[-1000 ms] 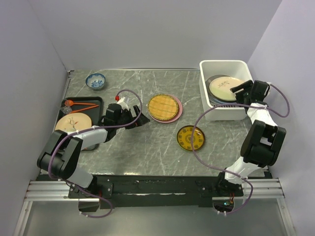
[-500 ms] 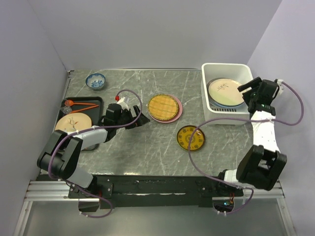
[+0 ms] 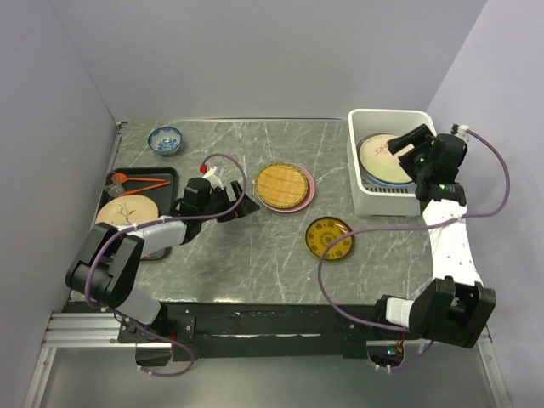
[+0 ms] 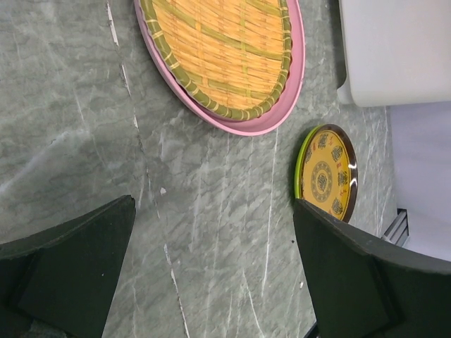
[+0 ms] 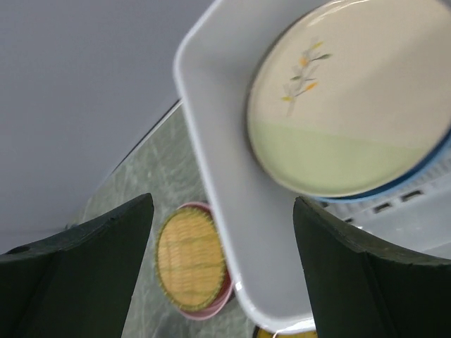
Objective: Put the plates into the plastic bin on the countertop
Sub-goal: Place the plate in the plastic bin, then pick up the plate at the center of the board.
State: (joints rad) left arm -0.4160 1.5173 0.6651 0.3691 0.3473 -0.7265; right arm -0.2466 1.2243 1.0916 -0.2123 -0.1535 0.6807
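Note:
Next, my left gripper takes the mat's near edge (image 3: 259,187) and lifts it off first, because the woven mat (image 3: 283,186) covers the pink plate beside that gripper.
The white plastic bin (image 3: 367,197) stands at the back right of the countertop (image 3: 255,255). In it a cream plate with a leaf sprig (image 3: 382,156) lies on a blue plate (image 5: 425,169). My right gripper (image 3: 405,142) hovers above the bin's right side, open and empty; the cream plate (image 5: 352,98) and bin rim (image 5: 218,155) show below it. My left gripper (image 3: 245,206) rests low and open, left of a pink plate (image 3: 309,189) that carries a woven mat (image 4: 218,49). A small yellow-patterned plate (image 3: 330,238) lies nearer. Another cream plate (image 3: 126,212) sits on the black tray.
A black tray (image 3: 167,175) at the left holds orange utensils (image 3: 140,181). A small blue-and-white bowl (image 3: 165,138) stands at the back left. Walls close in the left, back and right sides. Purple cables loop from both arms over the counter.
My right gripper opened wider and lifted away from the cream plate, moving back over the bin. The plate now lies flat in the bin. The left arm stayed still.

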